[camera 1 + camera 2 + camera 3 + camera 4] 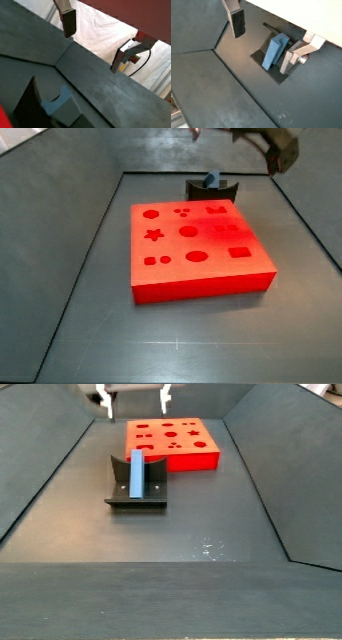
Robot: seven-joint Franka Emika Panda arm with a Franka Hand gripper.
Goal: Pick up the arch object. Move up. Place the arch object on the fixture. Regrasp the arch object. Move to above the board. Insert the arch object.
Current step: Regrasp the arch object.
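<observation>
My gripper will bring the arch object (211,179) free when it lifts it, and the fixture will stay in place, because the arch object leans in the fixture's open curved top (226,190).
The arch object (274,50) is a slim blue-grey block that stands leaning on the dark fixture (260,56). Both side views show it there (138,470), just next to the red board (174,442). My gripper (134,396) hangs well above the fixture, open, with nothing between its fingers. In both wrist views the gripper (263,41) looks down past its two silver plates; one finger (238,23) is beside the arch object and apart from it. The board (201,243) lies flat with its darker recesses facing up, and the fixture (211,189) sits behind it.
Grey sloping walls (47,474) enclose the dark floor (174,544) on all sides. White cloth (107,35) hangs beyond the bin's rim. The arm's dark body (274,146) shows at the upper edge in a side view.
</observation>
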